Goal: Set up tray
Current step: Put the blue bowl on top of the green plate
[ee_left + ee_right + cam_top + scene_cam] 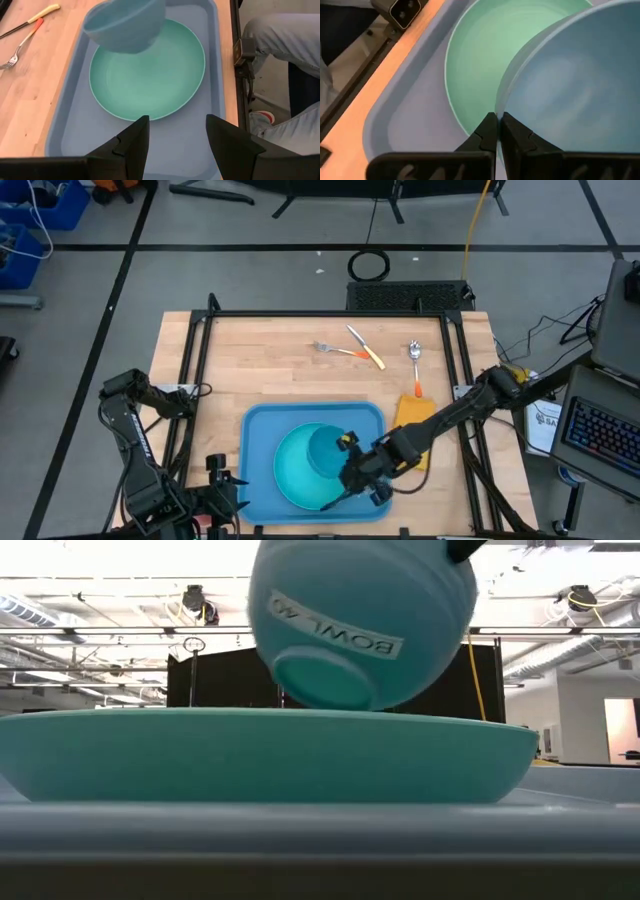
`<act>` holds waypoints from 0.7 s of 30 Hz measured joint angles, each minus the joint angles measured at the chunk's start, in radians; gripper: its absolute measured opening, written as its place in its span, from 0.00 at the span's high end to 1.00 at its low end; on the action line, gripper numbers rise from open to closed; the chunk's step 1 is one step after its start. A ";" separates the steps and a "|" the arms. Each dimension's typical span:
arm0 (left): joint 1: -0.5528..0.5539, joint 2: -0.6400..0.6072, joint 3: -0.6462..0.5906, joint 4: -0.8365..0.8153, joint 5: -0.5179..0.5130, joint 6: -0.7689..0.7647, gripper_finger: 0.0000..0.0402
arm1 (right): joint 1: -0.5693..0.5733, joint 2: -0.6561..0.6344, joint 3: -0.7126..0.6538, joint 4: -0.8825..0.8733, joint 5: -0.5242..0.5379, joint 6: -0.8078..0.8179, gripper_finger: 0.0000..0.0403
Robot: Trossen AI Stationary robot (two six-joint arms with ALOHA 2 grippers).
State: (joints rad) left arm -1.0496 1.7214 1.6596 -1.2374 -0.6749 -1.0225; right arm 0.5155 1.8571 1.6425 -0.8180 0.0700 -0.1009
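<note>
The bowl's foot [322,679] is hanging free above the empty plate [297,468]. I continue to lower the tilted bowl gently with my right gripper, turning it upright until the bowl's foot sits flat on the plate.
The light-blue tray [262,480] lies near the table's near edge with a round turquoise plate [295,475] resting in it. A light-blue bowl [328,450] hangs tilted over the plate. The low view shows the bowl [360,620] from below, with a label on its underside, above the plate [260,755]. My right gripper [497,117] is shut on the bowl's rim. My left gripper [177,135] is open, off the tray's near-left corner, touching nothing. The left wrist view shows the tray [70,125], the plate [147,75] and the bowl [125,25]. My right gripper pinches the bowl's rim [496,102] on its near-right side, one finger inside the bowl and one outside. The fingers [485,131] slant down from the table's right side. The bowl is lifted and tilted, with its foot [325,680] just above the plate.
On the bare wood beyond the tray lie a fork [325,347], a yellow-handled knife [366,347] and an orange-handled spoon [415,365]. A yellow-orange napkin [410,412] lies right of the tray, under my right arm. A person's legs [280,35] show past the table's edge.
</note>
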 joint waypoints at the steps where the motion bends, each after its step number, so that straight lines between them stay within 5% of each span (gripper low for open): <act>1: 0.000 0.000 0.000 -0.001 0.000 0.000 0.50 | -0.003 0.023 0.030 -0.024 -0.010 -0.011 1.00; 12: 0.000 0.000 -0.002 -0.001 0.001 0.000 0.50 | -0.005 0.246 0.301 -0.229 -0.014 -0.130 1.00; 21: 0.000 0.000 -0.077 0.002 0.012 -0.048 0.50 | -0.005 0.290 0.337 -0.257 -0.010 -0.181 1.00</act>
State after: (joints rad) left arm -1.0496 1.7214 1.5828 -1.2350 -0.6632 -1.0710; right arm 0.5102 2.1475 1.9793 -1.0752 0.0601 -0.2821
